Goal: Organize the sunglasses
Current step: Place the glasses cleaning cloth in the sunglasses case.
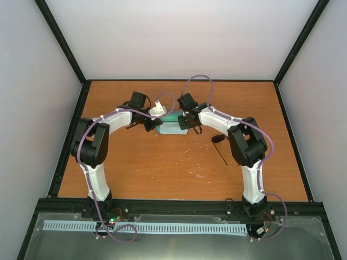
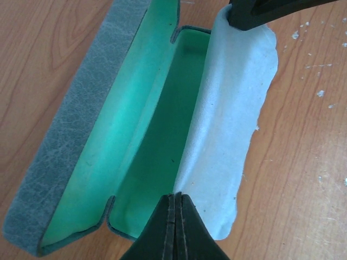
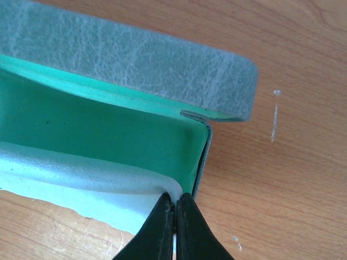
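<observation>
My left gripper should keep going toward the lid until the cloth is inside and then let go, because the pale blue cloth (image 2: 219, 130) stretches straight along the empty green base (image 2: 162, 149).
The black sunglasses (image 1: 219, 142) lie unfolded on the wooden table, right of the case and beside the right arm's elbow, with one thin temple arm pointing toward the near edge. The blue-grey case (image 1: 171, 129) stands open, showing its green lining (image 2: 135, 146), and looks empty. A pale blue cloth (image 2: 230, 119) is stretched along the case's open base, draped over its rim. My left gripper (image 2: 177, 196) is shut on one end of the cloth. My right gripper (image 3: 174, 201) is shut on the other end (image 3: 70, 181) at the case's corner; it also shows in the left wrist view (image 2: 246, 15).
The case lid (image 3: 135, 54) leans open on the far side. Both arms (image 1: 97, 141) bend inward over the table's middle. Black frame posts (image 1: 65, 49) and pale walls bound the table. White flecks mark the wood (image 1: 190, 149) near the case.
</observation>
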Available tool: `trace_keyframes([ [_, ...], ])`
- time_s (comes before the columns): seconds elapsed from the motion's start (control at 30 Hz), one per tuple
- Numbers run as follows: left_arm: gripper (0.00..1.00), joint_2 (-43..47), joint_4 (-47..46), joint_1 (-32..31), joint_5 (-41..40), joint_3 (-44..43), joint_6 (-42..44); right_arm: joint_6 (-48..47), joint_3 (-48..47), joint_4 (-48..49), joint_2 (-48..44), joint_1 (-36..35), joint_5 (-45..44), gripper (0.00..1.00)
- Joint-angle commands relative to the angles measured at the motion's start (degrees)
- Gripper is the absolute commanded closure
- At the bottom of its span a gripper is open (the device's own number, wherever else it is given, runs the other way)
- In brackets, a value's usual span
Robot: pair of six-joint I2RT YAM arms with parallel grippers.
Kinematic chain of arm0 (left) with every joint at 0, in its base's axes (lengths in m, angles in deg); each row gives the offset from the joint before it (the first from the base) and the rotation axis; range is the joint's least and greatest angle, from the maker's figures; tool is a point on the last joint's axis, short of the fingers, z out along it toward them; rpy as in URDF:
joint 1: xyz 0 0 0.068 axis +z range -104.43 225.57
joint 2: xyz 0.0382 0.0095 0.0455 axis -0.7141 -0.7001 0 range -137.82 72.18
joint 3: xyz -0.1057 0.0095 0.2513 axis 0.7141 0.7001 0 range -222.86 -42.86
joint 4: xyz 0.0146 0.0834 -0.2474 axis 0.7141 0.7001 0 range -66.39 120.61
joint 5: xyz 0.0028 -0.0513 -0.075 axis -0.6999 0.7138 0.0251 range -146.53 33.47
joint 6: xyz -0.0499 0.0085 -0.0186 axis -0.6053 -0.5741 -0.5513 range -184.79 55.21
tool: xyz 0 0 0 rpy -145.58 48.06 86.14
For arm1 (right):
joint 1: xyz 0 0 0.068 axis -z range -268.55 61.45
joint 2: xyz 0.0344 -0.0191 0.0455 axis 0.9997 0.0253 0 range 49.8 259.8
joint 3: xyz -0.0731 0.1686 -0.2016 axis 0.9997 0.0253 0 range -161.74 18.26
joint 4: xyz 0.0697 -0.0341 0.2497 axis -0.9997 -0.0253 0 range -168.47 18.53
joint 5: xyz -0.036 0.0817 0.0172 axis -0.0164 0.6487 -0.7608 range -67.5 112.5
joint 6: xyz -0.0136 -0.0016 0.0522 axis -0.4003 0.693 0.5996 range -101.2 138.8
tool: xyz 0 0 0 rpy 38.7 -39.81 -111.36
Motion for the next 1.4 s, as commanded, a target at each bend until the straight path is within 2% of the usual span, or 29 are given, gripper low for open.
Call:
trace_keyframes([
  [0.0,0.99,-1.8,-0.7,1.0,-0.3,-3.1,-0.4,-0.7,-2.5,-0.3,1.6,0.4,0.0,0.97],
  [0.37,0.99,-3.1,-0.8,1.3,-0.2,-3.5,-0.3,-1.4,-6.4,-1.5,4.8,0.6,1.3,0.97],
  [1.37,0.99,-5.1,-3.2,1.4,-2.8,-3.2,0.9,-2.0,-9.3,-2.0,8.3,0.9,1.9,0.97],
])
